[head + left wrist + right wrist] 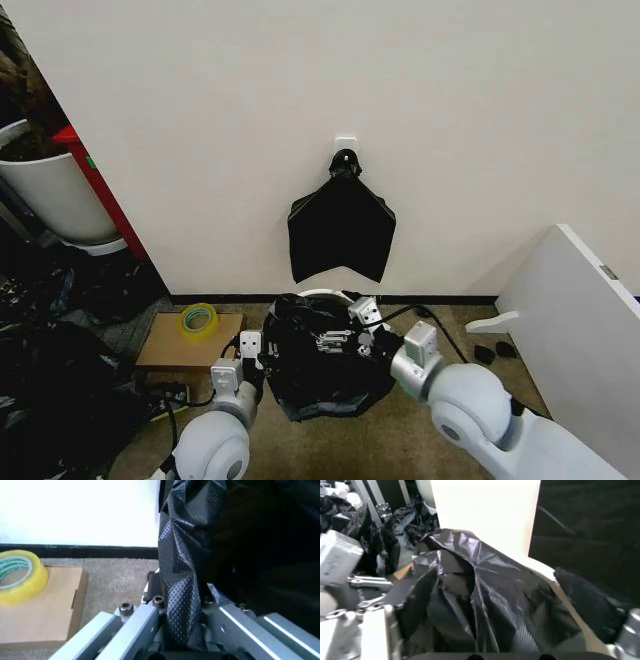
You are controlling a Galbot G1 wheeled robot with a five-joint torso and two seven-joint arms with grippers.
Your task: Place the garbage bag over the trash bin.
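Observation:
My gripper will make the garbage bag (320, 376) spread and drape over the bin's rim when it pulls the bag's fold outward, because loose, crinkled film leaves the bin's cream rim (325, 293) showing.
The trash bin (322, 293) stands on the floor against the wall, and just a sliver of its cream rim shows behind the black film. The garbage bag (318, 372) is draped over it, glossy and crinkled. My left gripper (250, 350) is at the bin's left side, and in the left wrist view this gripper (182, 602) is shut on a fold of the garbage bag (182, 573). My right gripper (345, 335) is over the top of the bin. In the right wrist view it (507, 615) is spread wide, with the garbage bag (485, 592) and the bin's rim (545, 570) lying between its fingers.
A flat black bundle (342, 225) hangs on the wall above the bin. A yellow tape roll (198, 320) lies on a cardboard box (170, 345) to the left. A white tub (50, 195) and dark plastic heaps (50, 400) are at far left, and a white board (580, 320) leans at right.

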